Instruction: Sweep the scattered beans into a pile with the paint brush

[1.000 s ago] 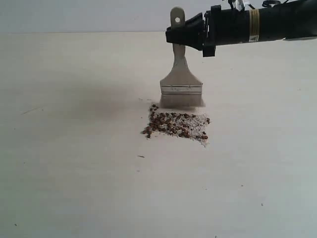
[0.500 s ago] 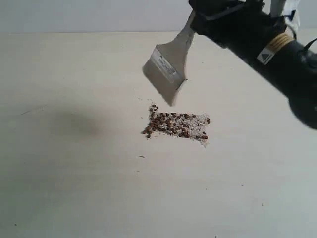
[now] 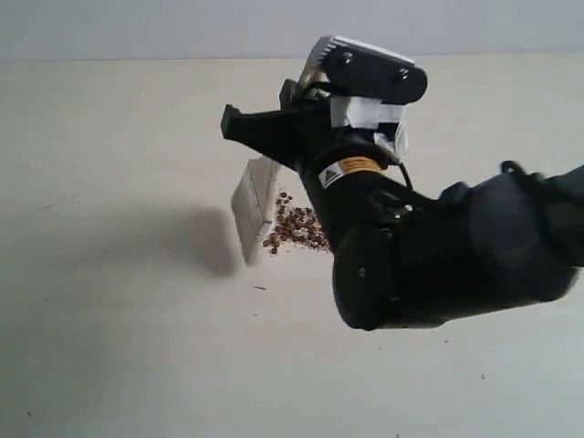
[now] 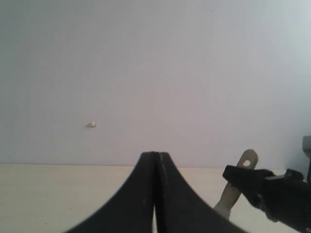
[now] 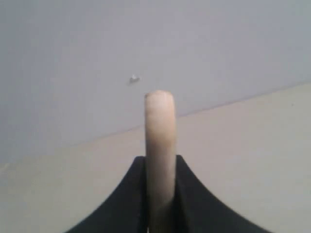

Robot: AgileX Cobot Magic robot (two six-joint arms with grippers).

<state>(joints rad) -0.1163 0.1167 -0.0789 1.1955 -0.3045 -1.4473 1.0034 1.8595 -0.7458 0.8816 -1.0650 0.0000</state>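
Observation:
I should sweep my right gripper back toward the patch's middle (image 3: 303, 225), since the paint brush stands at the outer edge of the beans (image 3: 271, 241) with only clear table beyond.
The beans (image 3: 297, 227) lie in a small reddish-brown patch mid-table, their right part hidden behind my right arm. The paint brush (image 3: 252, 208) stands edge-on at the patch's left edge, with its bristles down near the table. My right gripper (image 3: 266, 144) is shut on its cream handle (image 5: 160, 131), which sticks up between the jaws (image 5: 160, 162). My left gripper (image 4: 155, 155) is shut and empty, raised off to the side. From there I see the handle's holed end (image 4: 247, 163). The exterior view does not show the left gripper.
The pale table (image 3: 109, 319) stretches out to the left of the beans and in front of them. A tiny dark speck (image 3: 260, 288) lies just in front of the patch. The bulky right arm (image 3: 429, 255) covers the table's right middle. A plain wall (image 4: 146, 73) stands behind.
The right arm has swung forward and down. It carried the brush from above and behind the beans to their left edge, turned edge-on. The bean patch looks unmoved.

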